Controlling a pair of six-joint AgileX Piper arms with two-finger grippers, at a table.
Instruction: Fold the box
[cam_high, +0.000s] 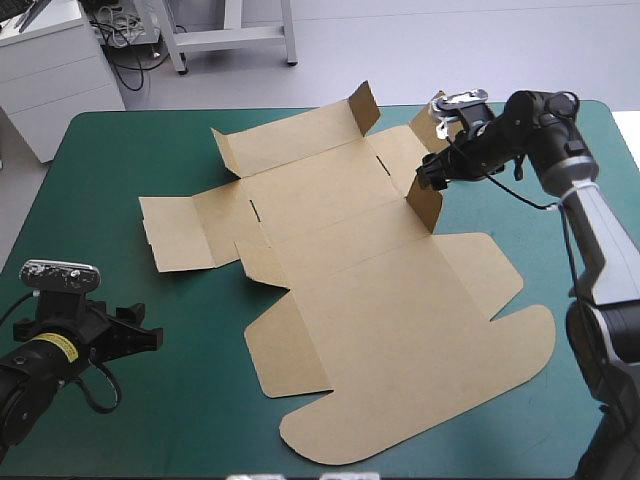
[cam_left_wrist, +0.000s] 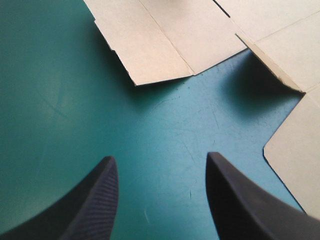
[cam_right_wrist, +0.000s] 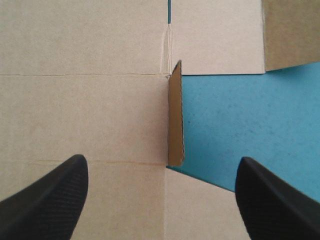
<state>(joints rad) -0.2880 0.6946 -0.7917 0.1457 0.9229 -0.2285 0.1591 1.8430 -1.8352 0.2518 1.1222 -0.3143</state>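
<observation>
The side panel is joined to the box's bottom panel by a slotted crease, so I expect it to swing inward when I push it with my right gripper.
The brown box lies spread out as a cut sheet across the middle of the table, with a few small flaps raised. My right gripper is open above the sheet's right side. One small upright flap stands between its fingers, seen edge-on. My left gripper is open well above the table near the front left corner, over bare teal-green cover. Ahead of it lie the sheet's left panel and a front panel edge.
Raised flaps stand at the sheet's far edge and far left. Bare teal-green cover lies along the front left and at the far right corner.
</observation>
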